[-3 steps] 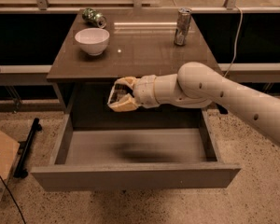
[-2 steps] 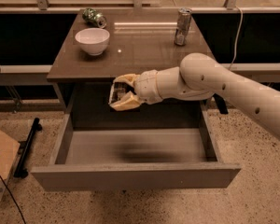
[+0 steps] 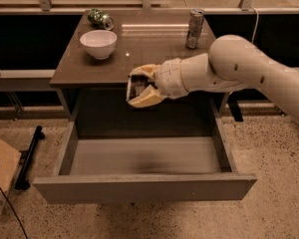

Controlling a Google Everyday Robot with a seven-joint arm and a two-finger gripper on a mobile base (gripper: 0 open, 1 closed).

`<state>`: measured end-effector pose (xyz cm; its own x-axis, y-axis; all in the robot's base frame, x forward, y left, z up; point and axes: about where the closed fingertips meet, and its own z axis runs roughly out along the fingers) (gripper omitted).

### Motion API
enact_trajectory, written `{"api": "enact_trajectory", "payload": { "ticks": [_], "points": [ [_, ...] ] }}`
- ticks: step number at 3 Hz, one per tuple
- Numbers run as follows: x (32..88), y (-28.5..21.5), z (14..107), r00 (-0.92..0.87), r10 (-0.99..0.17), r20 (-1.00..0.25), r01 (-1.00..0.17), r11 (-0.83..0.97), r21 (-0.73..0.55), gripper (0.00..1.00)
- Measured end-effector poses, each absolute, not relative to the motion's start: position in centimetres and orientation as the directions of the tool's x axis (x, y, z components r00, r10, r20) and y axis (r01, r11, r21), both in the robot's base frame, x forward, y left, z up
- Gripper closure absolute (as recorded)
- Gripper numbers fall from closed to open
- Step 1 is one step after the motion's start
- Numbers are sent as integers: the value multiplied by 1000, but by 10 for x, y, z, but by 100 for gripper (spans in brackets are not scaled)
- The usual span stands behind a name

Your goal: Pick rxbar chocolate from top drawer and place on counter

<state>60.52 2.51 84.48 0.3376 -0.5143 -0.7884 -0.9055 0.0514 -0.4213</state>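
The rxbar chocolate (image 3: 138, 85) is clear of the drawer and there is open counter before the silver can (image 3: 176, 47), so my gripper should next go up to that space and let go there.
My gripper (image 3: 138, 86) is shut on the rxbar chocolate (image 3: 135, 86), a dark wrapped bar with white print held upright between the pale fingers. It hangs at the front edge of the counter (image 3: 139, 49), above the back of the top drawer (image 3: 144, 156). The drawer is pulled fully open and its pale grey inside holds nothing I can see. My white arm reaches in from the right.
On the counter stand a white bowl (image 3: 98, 43) at the left, a crushed green can (image 3: 100, 18) at the back left and a tall silver can (image 3: 195, 29) at the back right. A cardboard box (image 3: 0, 178) sits on the floor at the left.
My gripper has risen with the bar and moved back toward the counter's front edge. The arm's elbow has lifted higher.
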Motion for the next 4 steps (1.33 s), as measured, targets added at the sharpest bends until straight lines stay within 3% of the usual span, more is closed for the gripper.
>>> {"api": "enact_trajectory", "payload": {
  "ticks": [3, 4],
  "points": [
    [717, -56, 896, 195, -539, -819, -776, 426, -465, 100],
    [757, -99, 913, 125, -486, -865, -716, 559, -418, 82]
  ]
}}
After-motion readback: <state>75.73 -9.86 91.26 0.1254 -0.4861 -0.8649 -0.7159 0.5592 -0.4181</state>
